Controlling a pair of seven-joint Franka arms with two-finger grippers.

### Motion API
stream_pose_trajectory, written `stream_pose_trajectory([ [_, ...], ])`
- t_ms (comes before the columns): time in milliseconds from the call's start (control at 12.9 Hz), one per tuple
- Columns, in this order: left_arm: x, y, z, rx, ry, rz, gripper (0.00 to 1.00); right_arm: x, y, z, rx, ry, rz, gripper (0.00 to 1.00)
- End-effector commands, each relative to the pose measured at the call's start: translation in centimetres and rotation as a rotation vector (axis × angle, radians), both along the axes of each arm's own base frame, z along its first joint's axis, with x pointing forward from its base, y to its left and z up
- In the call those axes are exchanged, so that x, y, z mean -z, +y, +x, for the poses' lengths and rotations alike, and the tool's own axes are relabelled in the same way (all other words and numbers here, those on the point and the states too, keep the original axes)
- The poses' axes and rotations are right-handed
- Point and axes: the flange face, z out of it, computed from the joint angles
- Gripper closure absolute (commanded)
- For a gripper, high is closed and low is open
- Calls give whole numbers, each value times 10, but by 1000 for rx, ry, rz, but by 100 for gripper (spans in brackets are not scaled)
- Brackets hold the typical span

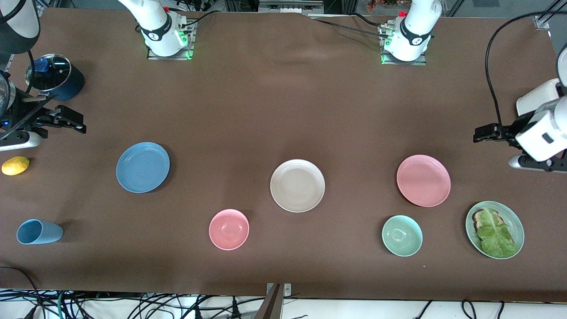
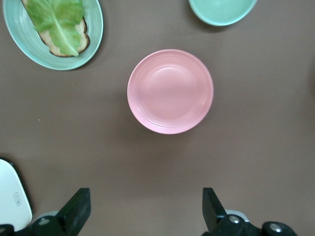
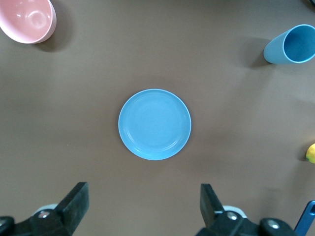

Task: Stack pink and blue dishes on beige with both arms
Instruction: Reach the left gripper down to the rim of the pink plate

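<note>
My gripper will hide the beige plate under the pink plate (image 1: 423, 180) when I stack them, because the pink plate is as wide as the beige plate's round rim (image 1: 297, 185).
The beige plate (image 1: 297, 185) lies mid-table. The blue plate (image 1: 142, 167) lies toward the right arm's end, and the pink plate (image 1: 423, 180) toward the left arm's end. All three sit flat with nothing on them. My right gripper (image 1: 73, 119) hangs open and empty, high over the right arm's end of the table. In its wrist view the blue plate (image 3: 154, 124) lies ahead of the gripper (image 3: 144, 204). My left gripper (image 1: 482, 133) hangs open and empty over the left arm's end, and the pink plate (image 2: 170, 91) lies ahead of that gripper (image 2: 146, 206).
A pink bowl (image 1: 229, 229) and a green bowl (image 1: 401, 235) sit nearer the camera than the plates. A pale green oval plate (image 1: 514, 221) holds toast and lettuce. A blue cup (image 1: 39, 231), a lemon (image 1: 15, 165) and a lidded dark pot (image 1: 55, 79) stand at the right arm's end.
</note>
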Motion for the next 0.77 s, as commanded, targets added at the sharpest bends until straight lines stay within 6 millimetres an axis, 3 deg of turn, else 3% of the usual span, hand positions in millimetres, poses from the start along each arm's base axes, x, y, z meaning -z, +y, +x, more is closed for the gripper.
stream_pose_trajectory([
  [0, 31, 13, 21, -25, 4, -6, 0, -4, -3, -4, 3, 21, 1, 0],
  [77, 50, 13, 25, -30, 22, -4, 0, -2, -5, -3, 6, 27, 1, 0],
  [154, 81, 16, 29, -30, 65, -1, 0, -1, -5, -3, 4, 29, 0, 0],
  [309, 115, 38, 34, -48, 75, -21, 0, 3, -4, -2, 1, 36, 0, 0],
  [463, 156, 43, 44, 10, 32, -60, 0, 4, -5, -1, 4, 38, 0, 0],
  [618, 172, 61, 38, 67, 36, -96, 0, 11, -14, -1, -17, 50, 4, 0],
  [695, 191, 66, 36, 60, 13, -120, 0, 14, -15, 1, -14, 55, 2, 0],
])
